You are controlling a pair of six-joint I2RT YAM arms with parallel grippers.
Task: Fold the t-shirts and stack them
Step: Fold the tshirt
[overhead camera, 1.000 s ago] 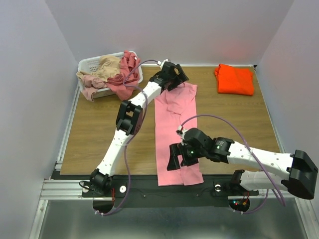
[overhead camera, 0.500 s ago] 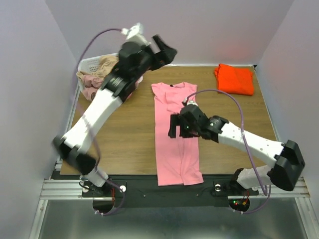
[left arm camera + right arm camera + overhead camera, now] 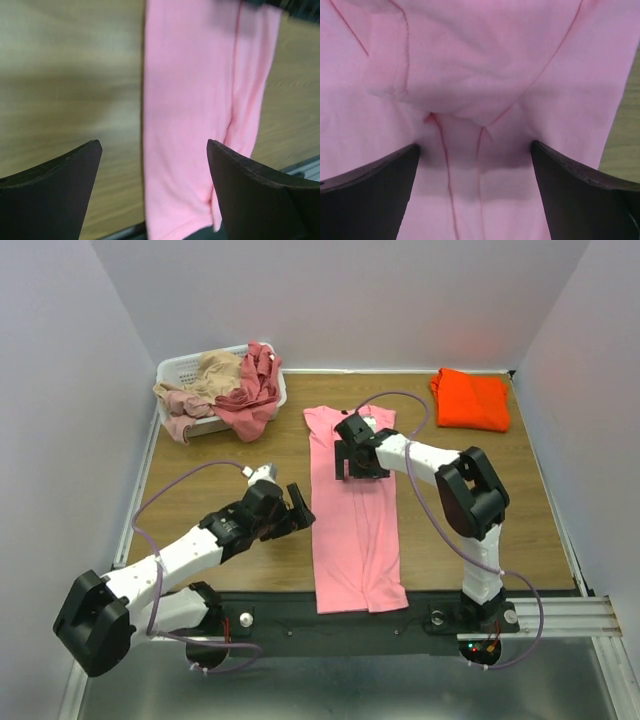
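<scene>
My gripper will move toward the pink t-shirt's neck with its hem (image 3: pixel 361 609), and the hem will fold back as one layered strip, because the t-shirt lies flat with its sides folded in.
A bright pink t-shirt (image 3: pixel 355 530) lies flat as a long strip down the table's middle, sides folded in, neck at the far end. My right gripper (image 3: pixel 352 462) is open and low over its upper part; the right wrist view shows pink cloth (image 3: pixel 480 75) with seams between the jaws. My left gripper (image 3: pixel 298 508) is open and empty just left of the shirt's left edge; the left wrist view shows the shirt's lower part (image 3: pixel 195 125). A folded orange t-shirt (image 3: pixel 470 398) lies at the far right. Dusty rose and tan shirts (image 3: pixel 225 390) fill the basket.
The white laundry basket (image 3: pixel 178 367) stands at the far left corner, cloth hanging over its rim. The wooden table (image 3: pixel 210 490) ends in a metal rail at the near edge. Purple cables loop from both arms.
My left arm has swung from the far end near the shirt's collar down to the table left of the shirt. My right gripper has moved from the shirt's lower part up to its chest.
</scene>
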